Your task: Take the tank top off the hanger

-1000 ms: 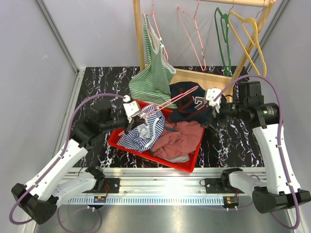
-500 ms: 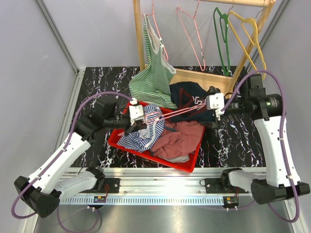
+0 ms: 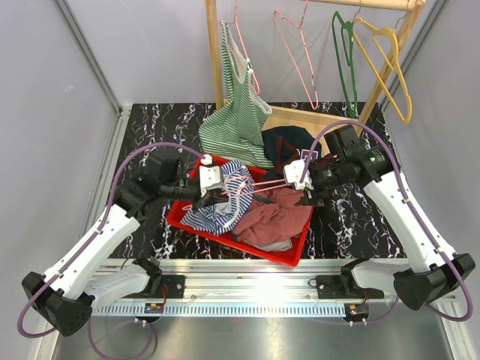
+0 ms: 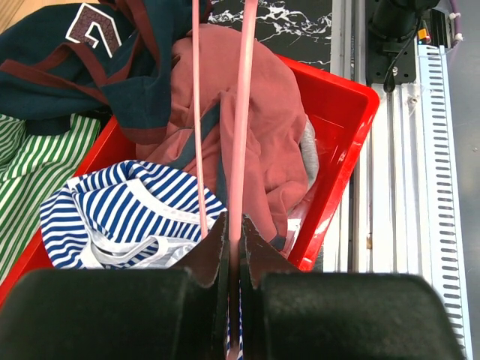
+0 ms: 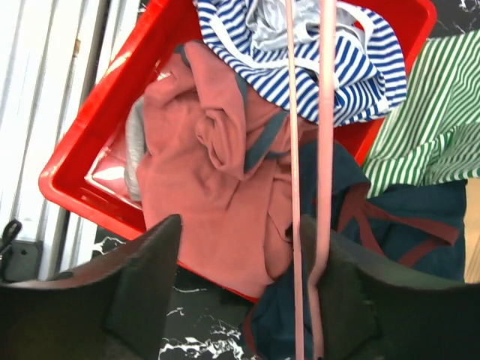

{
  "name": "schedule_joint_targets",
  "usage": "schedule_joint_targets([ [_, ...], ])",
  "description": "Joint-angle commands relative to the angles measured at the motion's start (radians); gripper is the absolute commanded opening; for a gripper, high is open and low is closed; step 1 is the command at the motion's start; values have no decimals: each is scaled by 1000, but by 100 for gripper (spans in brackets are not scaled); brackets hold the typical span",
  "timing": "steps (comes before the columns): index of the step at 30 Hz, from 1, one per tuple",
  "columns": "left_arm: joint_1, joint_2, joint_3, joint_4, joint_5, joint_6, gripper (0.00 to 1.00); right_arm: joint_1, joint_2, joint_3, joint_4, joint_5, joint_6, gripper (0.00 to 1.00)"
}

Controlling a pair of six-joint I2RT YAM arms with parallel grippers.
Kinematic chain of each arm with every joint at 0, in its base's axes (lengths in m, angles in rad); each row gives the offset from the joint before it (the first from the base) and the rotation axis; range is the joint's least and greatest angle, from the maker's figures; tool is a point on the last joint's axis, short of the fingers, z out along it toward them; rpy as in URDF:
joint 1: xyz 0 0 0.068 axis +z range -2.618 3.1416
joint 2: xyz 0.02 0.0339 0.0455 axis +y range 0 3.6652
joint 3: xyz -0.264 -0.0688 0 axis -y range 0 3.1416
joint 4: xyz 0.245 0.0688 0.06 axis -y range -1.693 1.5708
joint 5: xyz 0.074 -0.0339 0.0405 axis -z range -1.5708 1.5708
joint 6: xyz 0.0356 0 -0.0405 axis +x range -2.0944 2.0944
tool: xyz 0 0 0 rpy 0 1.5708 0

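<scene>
The robot's left gripper is pinching the pink hanger near one side end [image 3: 188,207], so next the right gripper grabs the hanger's far end [image 3: 277,182] and hangs the hook on the rack.
A pink wire hanger [image 3: 262,182] is held level above the red tray [image 3: 296,259]. My left gripper [image 3: 216,187] is shut on one end of it; in the left wrist view the jaws [image 4: 234,225] pinch the pink wire [image 4: 244,112]. My right gripper [image 3: 301,178] is open at the other end. In the right wrist view [image 5: 240,225] the hanger's wires [image 5: 326,112] run against its right finger. The blue-and-white striped tank top [image 3: 221,206] lies bunched in the tray under the hanger [image 4: 127,210] [image 5: 315,67]. I cannot tell whether a strap is still round the wire.
A salmon garment [image 3: 274,214] fills the tray's right half. A navy garment [image 3: 285,146] lies behind it. A green-striped top [image 3: 236,112] hangs from the wooden rack, with pink [image 3: 296,52], green [image 3: 345,60] and yellow [image 3: 390,64] hangers beside it.
My right gripper has moved left and down along the hanger, toward the tray. The hanger now lies flatter. My left gripper has barely moved and keeps its hold.
</scene>
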Motion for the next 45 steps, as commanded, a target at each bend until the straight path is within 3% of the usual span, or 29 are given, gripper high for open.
schedule_joint_targets([
  [1, 2, -14, 34, 35, 47, 23, 0, 12, 5, 22, 35, 56, 23, 67],
  [2, 2, -16, 31, 35, 52, 23, 0, 15, 5, 23, 37, 56, 23, 64],
  [5, 2, -24, 18, 46, 52, 23, 0, 20, -2, 19, 46, 53, 21, 42],
  [6, 2, -25, 15, 51, 55, 23, 0, 18, -6, 17, 52, 56, 21, 30],
  [8, 2, -31, 9, 55, 52, 22, 0, 20, -16, 11, 55, 59, 21, 19],
  [9, 2, -34, 6, 61, 47, 19, 0, 20, -22, 8, 69, 65, 23, 0],
  [11, 2, -44, -2, 87, 26, -7, 1, 18, -50, -12, 83, 79, 34, 0],
  [12, 2, -48, -8, 106, 0, -25, 8, 20, -56, -13, 78, 82, 35, 0],
  [17, 4, -140, -74, 253, -248, -111, 56, 15, -119, -35, 58, 126, 81, 0],
  [18, 4, -186, -89, 279, -279, -119, 70, 10, -128, -46, 58, 133, 95, 0],
  [24, 4, -350, -192, 414, -551, -144, 99, -129, -185, -41, 66, 189, 270, 0],
  [28, 7, -399, -261, 448, -686, -139, 99, -216, -243, -38, 99, 225, 443, 0],
  [32, 7, -400, -275, 427, -700, -138, 99, -244, -254, -21, 174, 370, 586, 0],
  [40, 7, -401, -285, 422, -707, -135, 99, -244, -164, 144, 178, 528, 708, 0],
  [45, 7, -410, -304, 437, -711, -130, 99, -246, -122, 239, 195, 516, 767, 0],
])
